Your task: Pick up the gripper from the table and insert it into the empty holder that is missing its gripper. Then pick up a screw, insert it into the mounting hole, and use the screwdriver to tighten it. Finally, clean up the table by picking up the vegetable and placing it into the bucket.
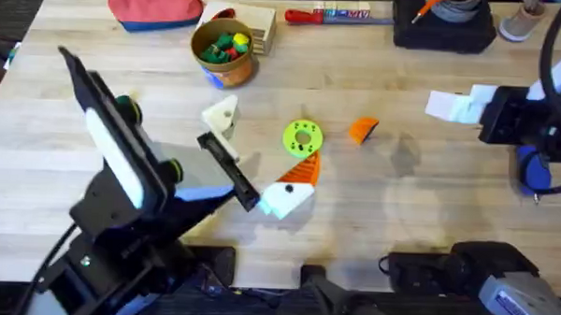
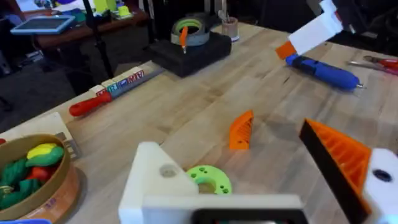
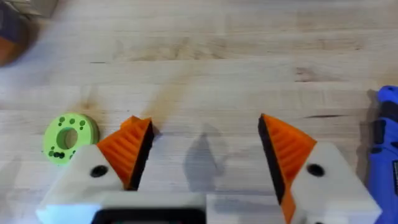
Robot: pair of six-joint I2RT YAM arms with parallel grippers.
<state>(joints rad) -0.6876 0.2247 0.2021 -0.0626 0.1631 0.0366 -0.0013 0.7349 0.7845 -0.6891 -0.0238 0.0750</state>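
Observation:
The other fingertip's wedge (image 1: 302, 171) fits in snugly, so the loose orange gripper (image 1: 362, 129) should stay in place even before screwing when I push it into the empty white holder.
The loose orange gripper (image 1: 362, 130) (image 2: 241, 130) lies on the wood right of centre. My left gripper (image 1: 262, 143) (image 2: 230, 155) hovers open just left of it. One of its jaws is the bare white holder (image 1: 221, 113) (image 2: 152, 180); the other carries an orange wedge. My right gripper (image 1: 451, 105) (image 3: 202, 134) hangs open and empty at the right, both orange pads in place. The blue screwdriver (image 1: 534, 171) (image 2: 326, 70) (image 3: 385, 143) lies below that arm. The bucket (image 1: 223, 51) (image 2: 31, 174) stands at the back, with toy pieces inside. The vegetable and the screw are out of view.
A lime green disc with holes (image 1: 303, 137) (image 2: 208, 180) (image 3: 68, 134) lies between my left jaws. A red pouch (image 1: 155, 5), a red-handled tool (image 1: 327, 16) (image 2: 112, 93) and a black stand (image 1: 444, 23) (image 2: 189, 43) line the far edge.

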